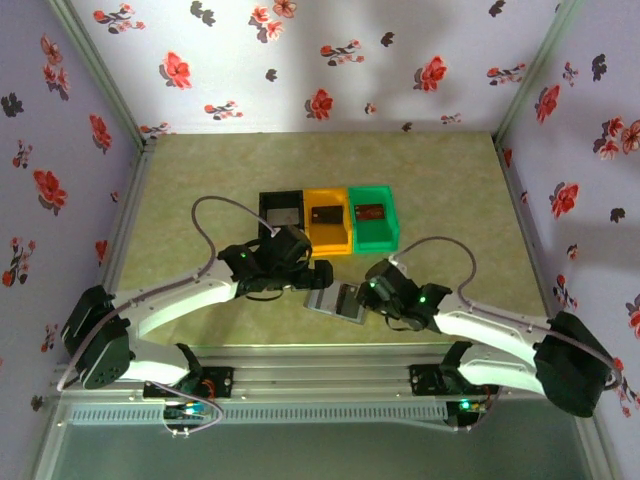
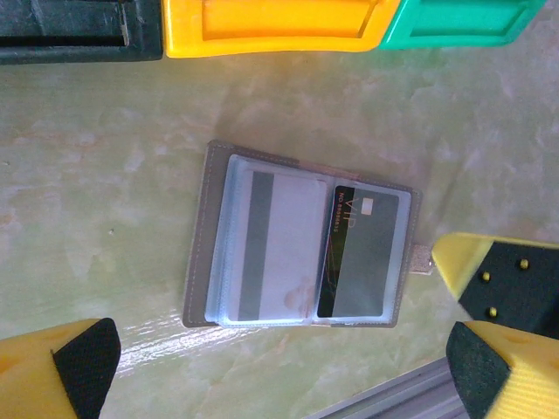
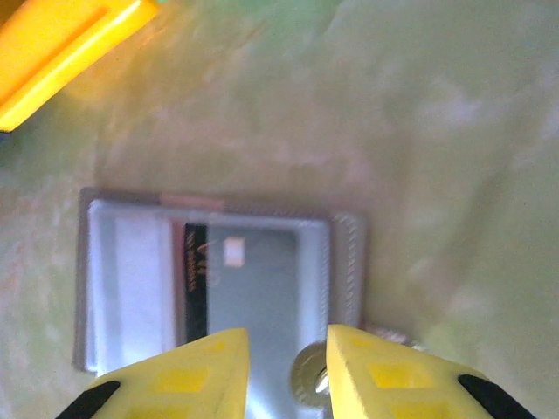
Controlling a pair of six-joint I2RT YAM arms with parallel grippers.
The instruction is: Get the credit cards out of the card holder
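The card holder lies slanted under my right gripper, so my right gripper should back off to the strap, square the holder and pin it for my left gripper.
The card holder lies open on the table, a grey wallet with clear sleeves. A light grey credit card fills its left sleeve and a dark card marked VIP its right. My left gripper hangs above the holder's near edge, open wide with nothing between its fingers. My right gripper hovers over the right panel. Its jaws stand narrowly apart around the snap button, and no card is held. From above, the holder sits between the left gripper and right gripper.
Behind the holder stand a black bin, an orange bin and a green bin, each holding a card. Flowered walls close the table on three sides. A metal rail runs along the near edge.
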